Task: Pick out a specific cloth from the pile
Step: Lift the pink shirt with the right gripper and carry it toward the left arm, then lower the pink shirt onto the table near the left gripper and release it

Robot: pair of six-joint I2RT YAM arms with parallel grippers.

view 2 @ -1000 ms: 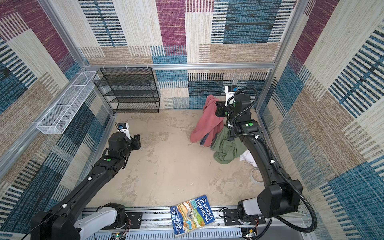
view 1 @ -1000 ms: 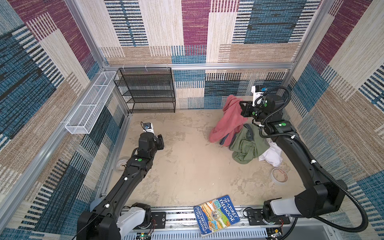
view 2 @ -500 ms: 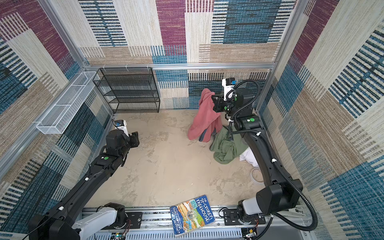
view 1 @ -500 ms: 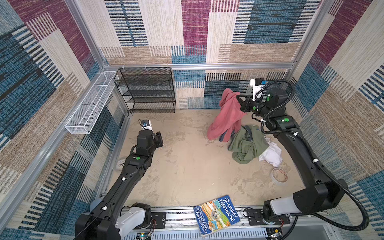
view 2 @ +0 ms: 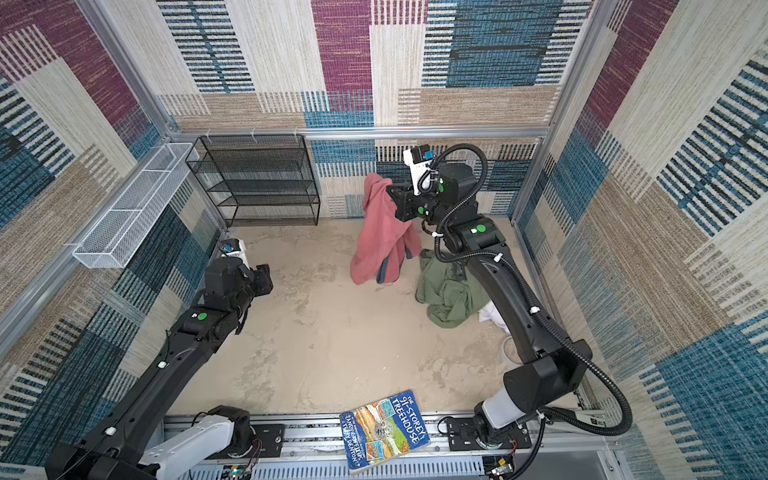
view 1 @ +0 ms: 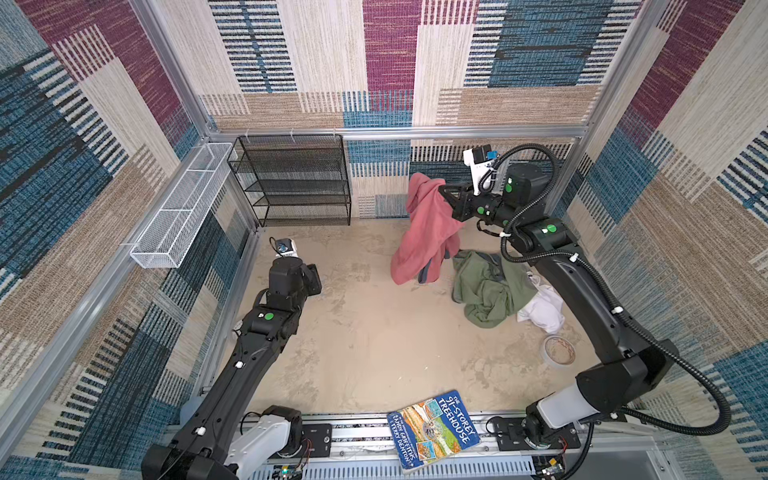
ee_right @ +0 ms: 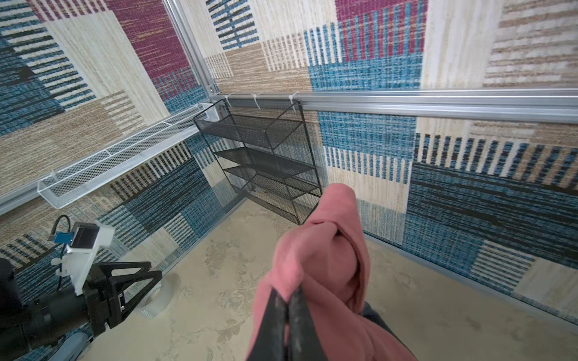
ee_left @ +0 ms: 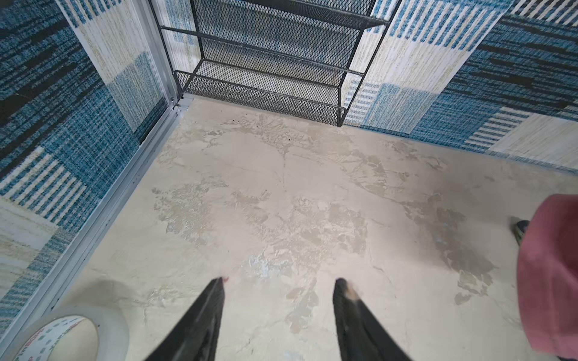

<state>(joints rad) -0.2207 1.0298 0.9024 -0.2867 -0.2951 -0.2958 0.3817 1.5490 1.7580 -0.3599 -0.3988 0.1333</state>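
The salmon-pink cloth (view 1: 424, 244) is clear of the olive-green garment, so my right gripper should keep going toward the empty space (view 1: 340, 292) by my left gripper and let go there.
The salmon-pink cloth (view 1: 428, 232) (view 2: 382, 237) hangs from my right gripper (view 1: 446, 195) (view 2: 392, 193), raised near the back wall. A dark grey-blue band shows at its lower edge. In the right wrist view the gripper (ee_right: 286, 292) is shut on a fold of the cloth (ee_right: 325, 265). The pile, an olive-green garment (view 1: 486, 291) (view 2: 451, 291) with a white cloth (view 1: 540, 307) beside it, lies on the floor just right of the hanging cloth. My left gripper (view 1: 313, 280) (ee_left: 281, 281) stands open and empty over bare floor at the left. The cloth's edge (ee_left: 550, 275) shows there.
A black mesh shelf (view 1: 295, 183) stands against the back wall. A white wire basket (view 1: 178, 208) hangs on the left wall. A book (view 1: 432, 428) lies at the front edge. One tape roll (view 1: 559, 351) sits under the right arm, another (ee_left: 62, 334) beside the left gripper.
My right gripper has risen and moved left with the cloth, lifting it off the pile. The left arm has drawn back slightly toward the left wall.
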